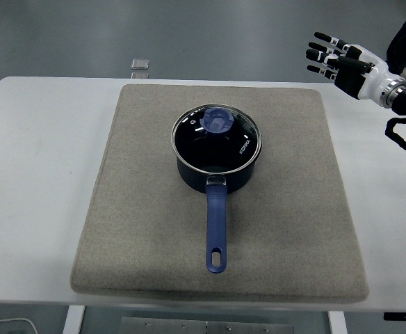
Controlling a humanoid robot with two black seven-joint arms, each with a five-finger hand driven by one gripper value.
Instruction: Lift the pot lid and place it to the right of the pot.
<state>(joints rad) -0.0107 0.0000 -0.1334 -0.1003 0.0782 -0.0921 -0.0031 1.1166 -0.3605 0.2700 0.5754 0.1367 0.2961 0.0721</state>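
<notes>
The robot should expect an empty pot [217, 182] when it lifts the glass lid, because only even darkness [206, 151] shows through the lid.
A dark blue pot [217, 172] stands in the middle of a grey mat [147, 229], its long blue handle [216, 229] pointing toward the near edge. A glass lid [241, 142] with a steel rim and a blue knob [217, 121] sits closed on the pot. My right hand [328, 56] hovers at the far right, above the table's back corner, fingers spread and empty, well away from the lid. My left arm does not show.
The mat covers most of the white table [36, 174]. A small silver object [141, 65] lies at the table's far edge, left of centre. Bare mat lies to the right of the pot.
</notes>
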